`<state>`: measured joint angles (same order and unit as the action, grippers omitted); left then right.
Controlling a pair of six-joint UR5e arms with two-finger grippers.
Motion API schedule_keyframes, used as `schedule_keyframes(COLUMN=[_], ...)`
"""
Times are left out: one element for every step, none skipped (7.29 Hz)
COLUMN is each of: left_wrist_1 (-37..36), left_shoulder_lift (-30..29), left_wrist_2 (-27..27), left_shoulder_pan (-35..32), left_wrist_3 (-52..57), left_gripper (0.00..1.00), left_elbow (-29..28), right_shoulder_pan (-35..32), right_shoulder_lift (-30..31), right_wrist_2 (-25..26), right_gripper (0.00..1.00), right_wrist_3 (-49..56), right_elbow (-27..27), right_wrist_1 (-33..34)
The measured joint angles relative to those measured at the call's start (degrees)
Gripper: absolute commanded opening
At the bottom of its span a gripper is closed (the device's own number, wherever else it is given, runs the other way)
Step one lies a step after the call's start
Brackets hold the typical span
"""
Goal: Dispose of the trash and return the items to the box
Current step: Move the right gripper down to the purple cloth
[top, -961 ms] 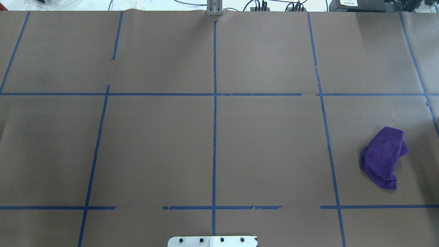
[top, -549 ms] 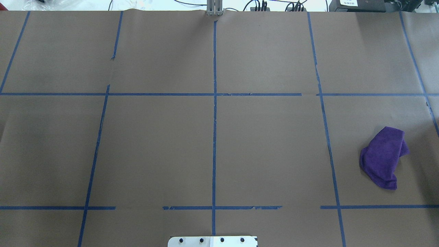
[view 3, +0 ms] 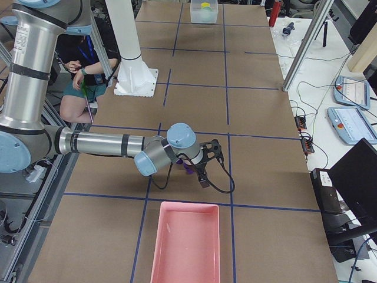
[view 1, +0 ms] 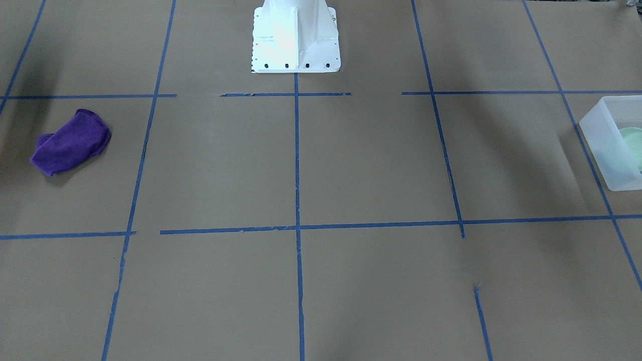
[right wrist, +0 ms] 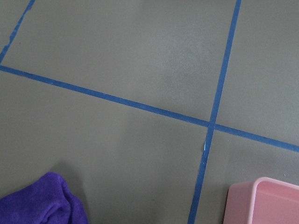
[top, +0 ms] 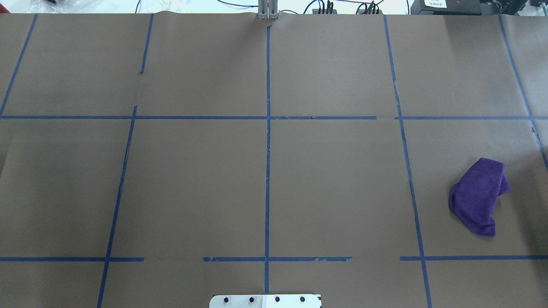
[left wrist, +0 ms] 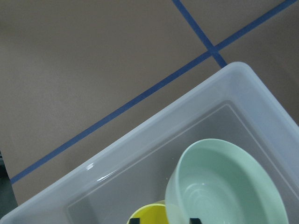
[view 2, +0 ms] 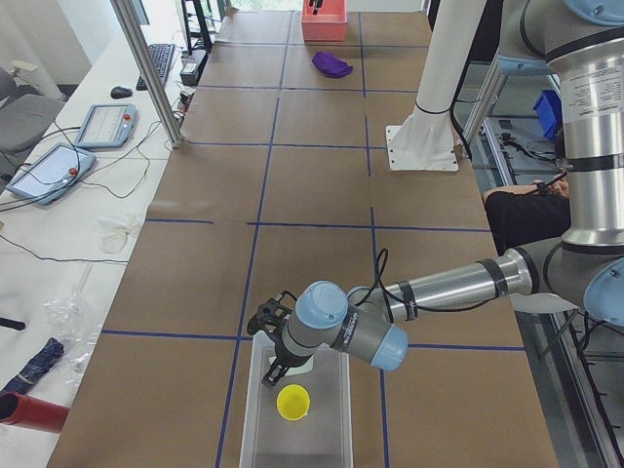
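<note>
My fingers are going to lift the purple cloth (view 1: pixel 73 143), which lies crumpled with soft folded edges (view 1: pixel 44 141), so I expect it to stay bunched with its sides drooping.
The frosted-white box (view 1: pixel 602 150) stands at the table's end on my left; it also shows in the exterior left view (view 2: pixel 331 429) and the left wrist view (left wrist: pixel 154 140). The mint-green bowl (left wrist: pixel 229 186) and the yellow cup (left wrist: pixel 149 215) lie inside it; the cup (view 2: pixel 293 401) and the bowl (view 1: pixel 633 145) show elsewhere too. My left gripper (view 2: pixel 273 349) hovers over the box's far end, its fingertips (left wrist: pixel 194 220) apart and empty. My right gripper (view 3: pixel 206 162) is well above the table, near the purple cloth (view 3: pixel 188 169).
The purple cloth (top: pixel 477 196) lies crumpled on my right side of the table, also in the front view (view 1: pixel 70 143). A pink bin (view 3: pixel 185 244) stands at the table's right end, its corner in the right wrist view (right wrist: pixel 266 200). The robot's base plate (top: pixel 265 300) is at the near edge.
</note>
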<state>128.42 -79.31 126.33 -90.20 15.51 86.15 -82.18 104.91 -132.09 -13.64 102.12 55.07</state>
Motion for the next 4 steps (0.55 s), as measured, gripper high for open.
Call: schedule_keyframes(left_wrist_1=[-4.7, -8.8, -10.9, -11.7], left_shoulder_lift=[-1.7, -3.4, -4.5, -5.0], left_wrist_2=[0.0, 0.0, 0.1, 0.1], left_shoulder_pan=[-0.1, -0.1, -0.2, -0.2], left_wrist_3=[-2.2, -4.2, -5.1, -5.4], left_gripper=[1.00, 1.00, 1.00, 1.00], left_elbow=[3.4, 6.4, 8.2, 9.2], right_shoulder_pan=[1.3, 3.9, 8.9, 16.2], right_shoulder_lift=[-0.8, -1.9, -3.0, -3.7], right_wrist_2=[-0.1, 0.3, 2.3, 7.6], right_gripper=[0.97, 0.94, 0.87, 0.79], right_wrist_3=[-3.4, -9.0, -17.0, -26.0], right_elbow=[0.8, 2.5, 5.3, 8.3], right_wrist_1=[0.0, 0.1, 0.1, 0.2])
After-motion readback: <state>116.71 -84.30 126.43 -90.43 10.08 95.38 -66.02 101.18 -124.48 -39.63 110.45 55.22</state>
